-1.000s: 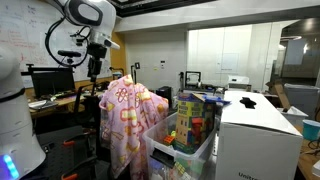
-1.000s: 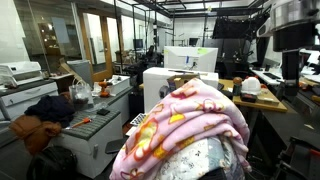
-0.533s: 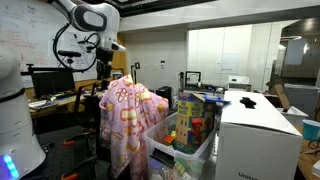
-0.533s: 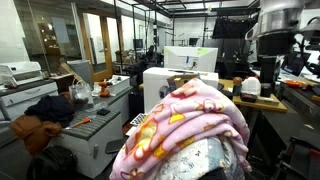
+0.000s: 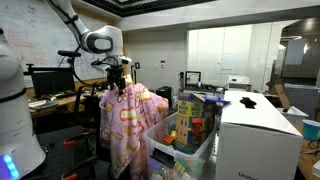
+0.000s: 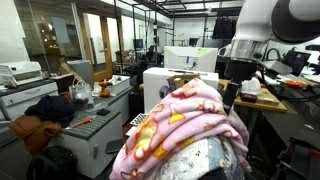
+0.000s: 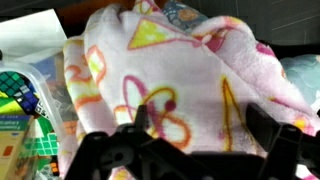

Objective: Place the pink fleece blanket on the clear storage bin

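Observation:
The top of the pink fleece blanket (image 5: 133,93) lies open below my gripper's spread fingers, so I keep going down until they sink into the fleece (image 7: 198,112), then close.
The pink fleece blanket (image 5: 128,118) with yellow and orange shapes hangs in a tall heap beside the clear storage bin (image 5: 197,156), which holds colourful toys and boxes. The blanket fills the foreground in an exterior view (image 6: 190,125) and most of the wrist view (image 7: 185,65). My gripper (image 5: 118,76) hovers just above the top of the heap, also seen from the opposite side (image 6: 233,92). In the wrist view its fingers (image 7: 203,125) are spread wide over the fleece and hold nothing. A corner of the bin (image 7: 42,80) shows at the left.
A large opaque white box (image 5: 256,135) stands beside the bin, with a black object on top. Desks with monitors (image 5: 50,82) lie behind the arm. A white cabinet (image 6: 160,88) and cluttered workbenches (image 6: 95,110) surround the heap.
The arm has swung down and across toward the blanket. The gripper, earlier higher and off to the side, now sits right over the top of the heap.

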